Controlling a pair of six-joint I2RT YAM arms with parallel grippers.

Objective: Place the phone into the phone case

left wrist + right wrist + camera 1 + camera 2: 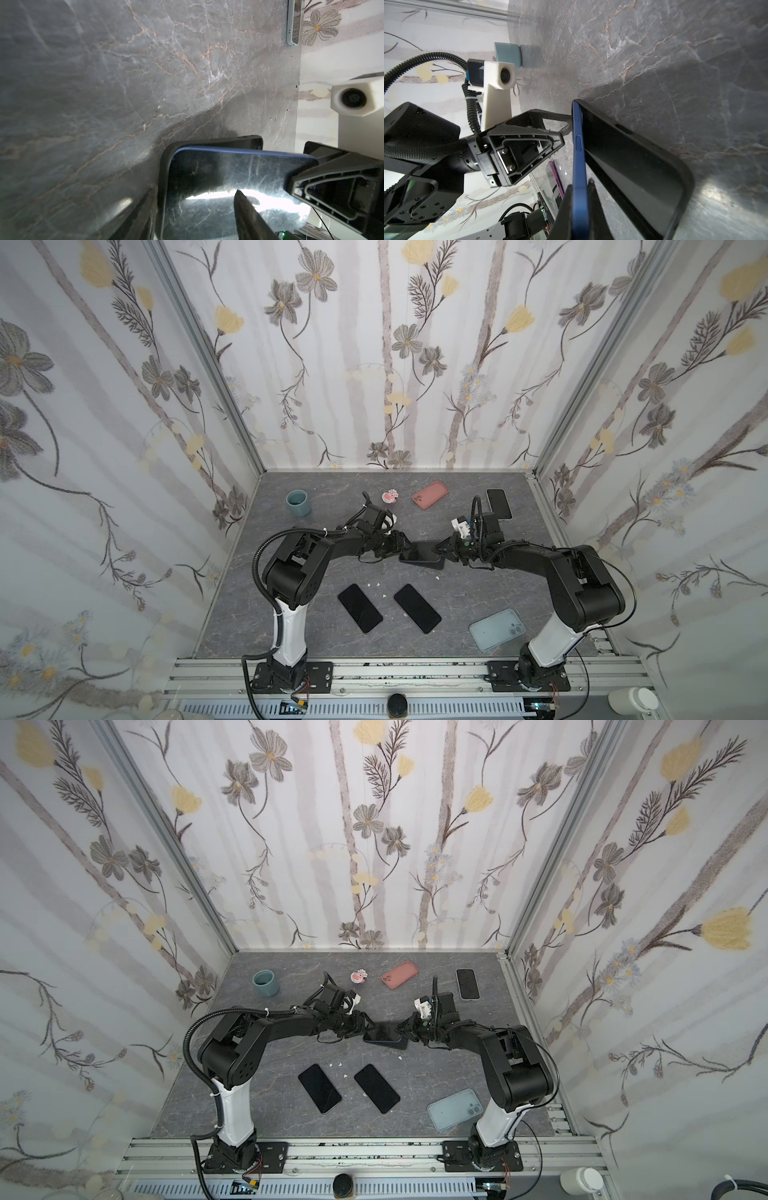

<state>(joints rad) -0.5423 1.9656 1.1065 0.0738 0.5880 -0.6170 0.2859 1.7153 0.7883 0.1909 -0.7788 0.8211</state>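
Note:
My right gripper is holding the phone's end [579, 176] up over the black phone case [640, 178], so it should let go of that end, close, and push the end down.
A blue-edged phone [420, 554] [384, 1033] lies tilted over the black phone case [437, 565] [400, 1045] at the table's middle. My right gripper [438, 549] [580, 185] is shut on the phone's right end, pinching its thin blue edge [579, 155]; the case [633, 166] sits just under it. My left gripper [405, 547] [195, 189] is at the left end with jaws apart. One of its fingers hovers over the screen [228, 172]; the other stands outside the case wall [228, 143]. Whether either touches is unclear.
Two black phones [360, 608] [417, 608] lie near the front, with a light blue case [496, 629] at the front right. At the back are a pink case [430, 494], a dark phone [498, 504], a teal cup [298, 503] and a small pink toy [390, 497].

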